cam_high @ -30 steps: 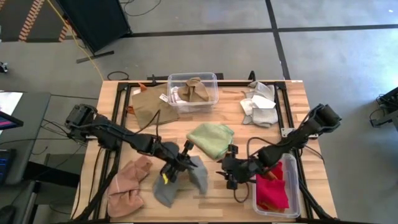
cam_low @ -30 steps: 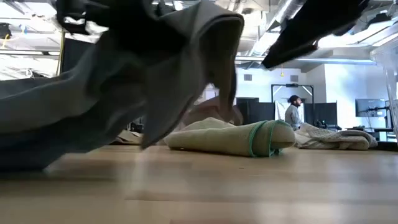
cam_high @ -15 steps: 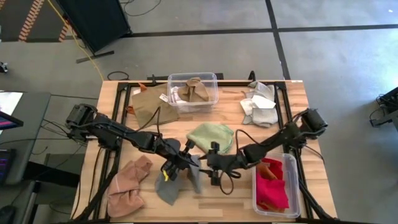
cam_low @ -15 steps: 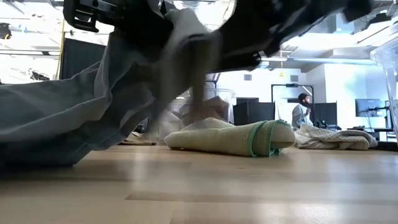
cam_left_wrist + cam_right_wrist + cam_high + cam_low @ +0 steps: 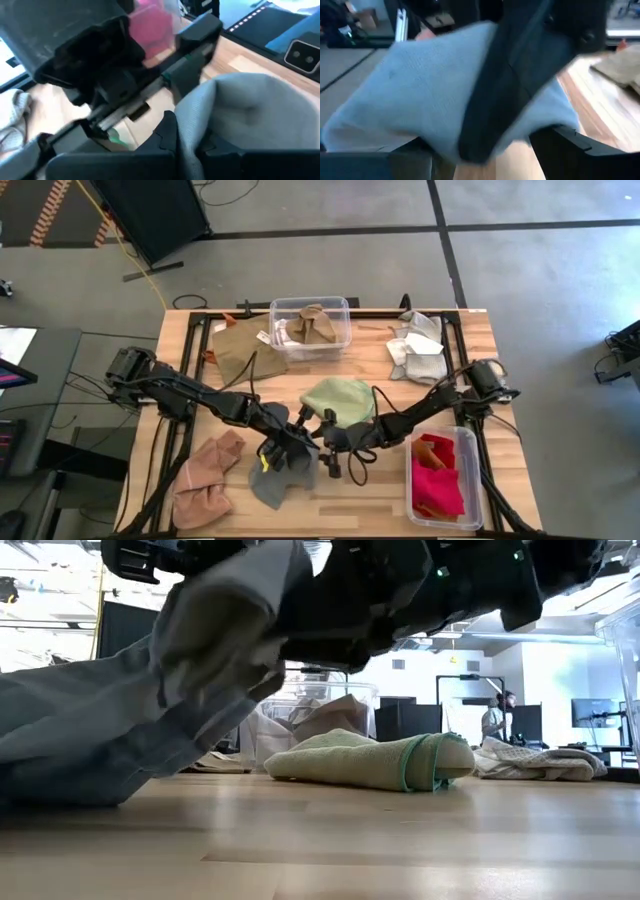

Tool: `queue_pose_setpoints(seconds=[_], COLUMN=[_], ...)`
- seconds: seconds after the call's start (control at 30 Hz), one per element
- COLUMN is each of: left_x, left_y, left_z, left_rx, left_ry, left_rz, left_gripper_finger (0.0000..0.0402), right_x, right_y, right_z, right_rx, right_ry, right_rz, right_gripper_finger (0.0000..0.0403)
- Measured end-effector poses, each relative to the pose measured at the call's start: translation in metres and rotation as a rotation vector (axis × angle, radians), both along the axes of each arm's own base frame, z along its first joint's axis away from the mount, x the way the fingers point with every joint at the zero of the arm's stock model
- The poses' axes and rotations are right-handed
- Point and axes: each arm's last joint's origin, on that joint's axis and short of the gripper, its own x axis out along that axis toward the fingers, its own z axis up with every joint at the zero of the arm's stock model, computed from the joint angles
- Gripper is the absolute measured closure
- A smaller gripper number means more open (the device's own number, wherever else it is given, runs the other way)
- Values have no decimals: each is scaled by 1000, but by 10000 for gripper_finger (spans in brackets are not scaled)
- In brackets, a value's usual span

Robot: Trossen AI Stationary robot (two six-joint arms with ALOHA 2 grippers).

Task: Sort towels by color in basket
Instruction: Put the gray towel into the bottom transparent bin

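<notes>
The grey towel is in my left gripper, far from the clear bin of red towels. So next my right gripper grabs the grey towel's raised fold and brings the grey towel to that bin.
A grey towel hangs from my left gripper, which is shut on it at the table's near middle. My right gripper has reached in level from the right and is open. Its fingers stand on either side of the raised grey cloth. A light green towel lies folded just beyond both grippers. A pink-tan towel lies near left and a tan one far left. Whitish towels lie far right. My left gripper pinches a bunched upper fold of the grey towel between its two fingers, coming in from the table's left and slanting a little downward. The towel droops slack below the fingers, and its lower end rests on the table. My right gripper has the raised grey fold between its open fingers. I cannot tell whether either finger touches the cloth.
A clear bin at the far middle holds beige towels. A second clear bin at the near right holds red and orange towels. Black rails frame the tabletop. Bare wood shows near the front edge.
My right gripper has swung from beside the red bin toward the table's left and sunk, tipping to nearly level, until its fingers straddle the grey towel held by my left gripper. The towel's hanging flaps have drawn closer together.
</notes>
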Motion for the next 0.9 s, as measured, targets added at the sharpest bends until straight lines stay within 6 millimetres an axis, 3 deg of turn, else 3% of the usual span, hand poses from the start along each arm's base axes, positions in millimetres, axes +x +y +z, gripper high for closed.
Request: queue_pose_setpoints(seconds=[0.2, 0.3, 0.47, 0.6, 0.73, 0.9], left_x=[0, 0, -1, -4, -14, -37], left_y=[-3, -3, -4, -7, -11, -16], left_z=[2, 2, 1, 4, 18, 48], left_rx=[4, -3, 6, 49, 140, 164], left_ry=[-28, -21, -17, -27, -82, -154], left_rz=[-8, -3, 7, 23, 42, 19], left_gripper_finger=[392, 392, 391, 382, 368, 358], right_x=[11, 12, 12, 12, 12, 7], right_y=[-1, -1, -2, -2, -3, -6], right_z=[0, 2, 1, 0, 6, 10], right_rx=[-25, -36, -36, -41, -41, -79], right_ry=[-44, -49, -44, -40, -57, 9], right_rz=[-3, -4, -18, -29, -50, -76], right_gripper_finger=[158, 197, 301, 315, 321, 369])
